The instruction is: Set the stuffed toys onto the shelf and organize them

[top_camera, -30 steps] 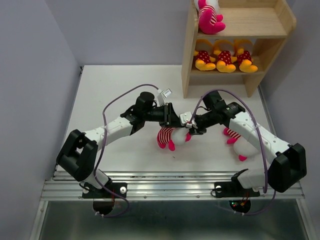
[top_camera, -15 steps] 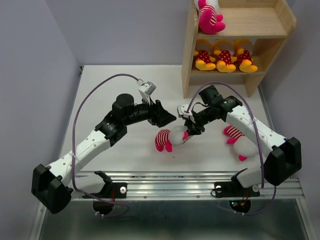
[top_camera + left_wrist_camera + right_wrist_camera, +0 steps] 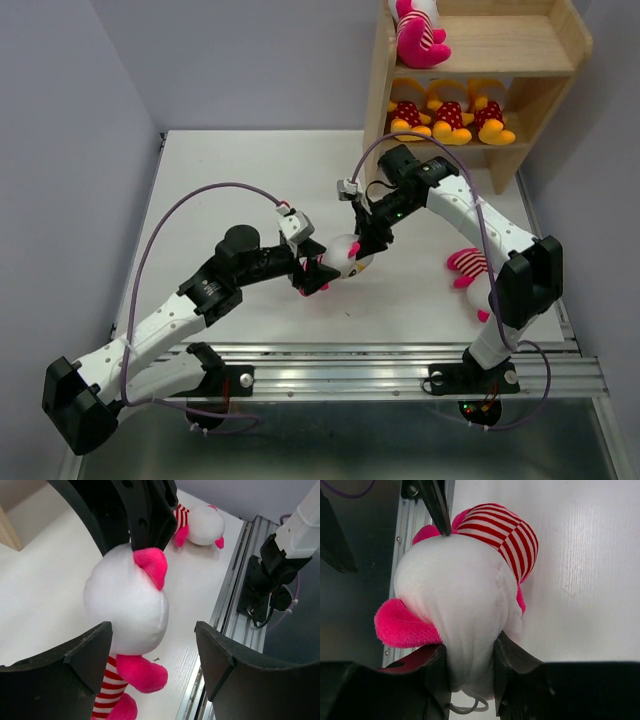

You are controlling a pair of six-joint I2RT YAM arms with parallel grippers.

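Note:
My right gripper is holding the toy by its white head (image 3: 341, 254), so my left gripper should take the toy and turn its pink feet (image 3: 123, 708) toward my right gripper.
My right gripper (image 3: 362, 240) is shut on the white head of a pink-and-white striped stuffed toy (image 3: 343, 255) and holds it above the table; the head (image 3: 455, 595) fills the right wrist view, pinched between the fingers (image 3: 432, 675). My left gripper (image 3: 312, 275) is open, its jaws either side of the toy's lower head and pink limb (image 3: 142, 672), not gripping. A second striped toy (image 3: 475, 280) lies on the table at the right and shows in the left wrist view (image 3: 200, 522). The wooden shelf (image 3: 500, 40) holds one striped toy (image 3: 420, 35) on top and three yellow-orange toys (image 3: 450, 115) below.
The aluminium rail (image 3: 350, 375) with both arm bases runs along the near table edge. Grey walls stand at the left and behind. Purple cables (image 3: 190, 210) loop above both arms.
My right gripper has lifted the striped toy and carried it left and away from the table. My left arm let go, swung back, and now sits open over the toy's body.

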